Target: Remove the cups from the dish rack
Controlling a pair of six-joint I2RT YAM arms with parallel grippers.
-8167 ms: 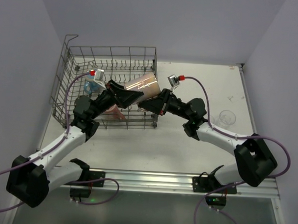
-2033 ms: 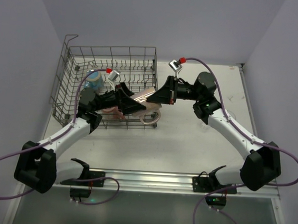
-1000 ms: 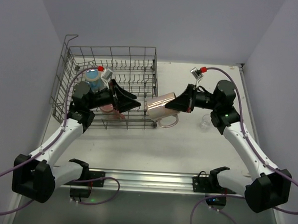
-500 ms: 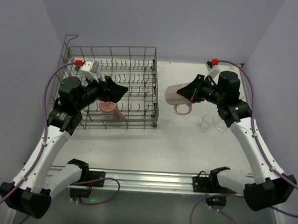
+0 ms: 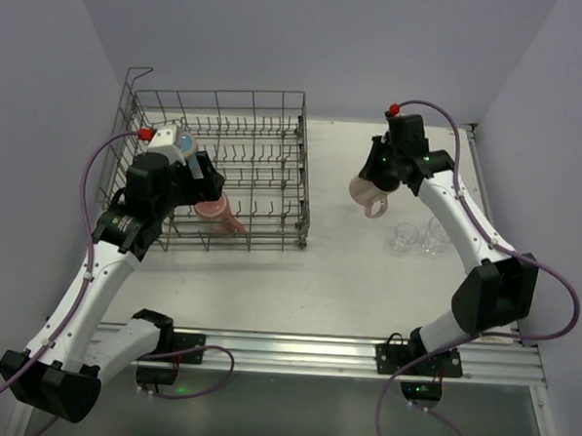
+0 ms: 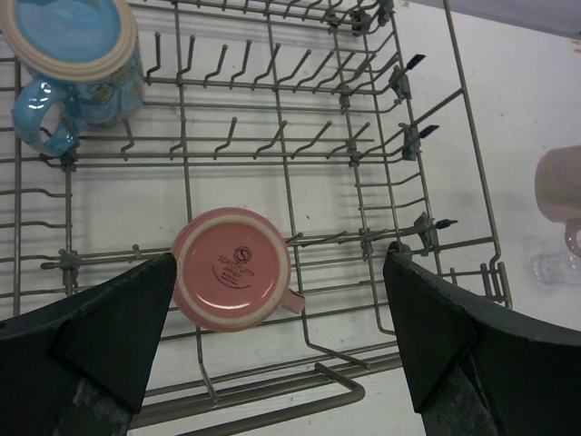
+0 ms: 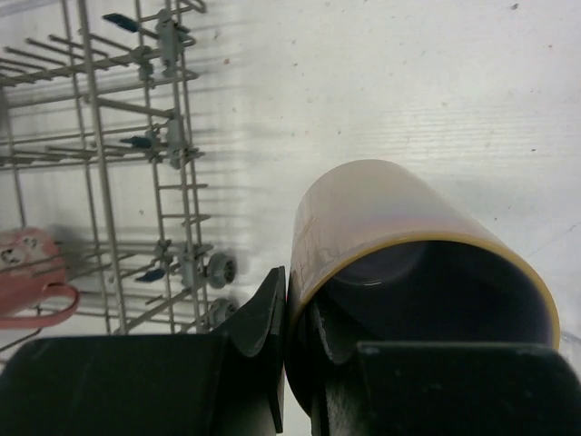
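Note:
The pale pink-cream mug [image 5: 364, 192] has its opening facing up over open tabletop [image 5: 349, 226] between the rack and tumblers, so the robot's right gripper goes on lowering the mug until its base stands flat.
My right gripper [image 5: 379, 176] is shut on the rim of the pale pink-cream mug [image 5: 366, 193], one finger inside and one outside. It holds the mug mouth-up over the table, right of the dish rack [image 5: 283, 193]. The right wrist view shows that grip [image 7: 295, 327] on the mug [image 7: 399, 227]. My left gripper [image 5: 207, 177] is open and empty above the rack [image 6: 363, 182]. Its fingers [image 6: 109, 327] flank an upside-down red-pink mug [image 6: 233, 268], seen from the top too [image 5: 216, 212]. A blue mug [image 6: 77, 54] stands at the rack's far left. Two clear tumblers [image 5: 402, 238] stand right of the held mug.
The second tumbler [image 5: 437, 233] is close to the right arm's forearm. The rack's tall wire side and prongs [image 7: 172, 136] lie just left of the held mug. The walls close in at the back and both sides.
My right gripper has carried the pink-cream mug out of the rack to the right and turned it mouth-up near the tumblers. My left gripper has drawn back and turned to point down over the rack.

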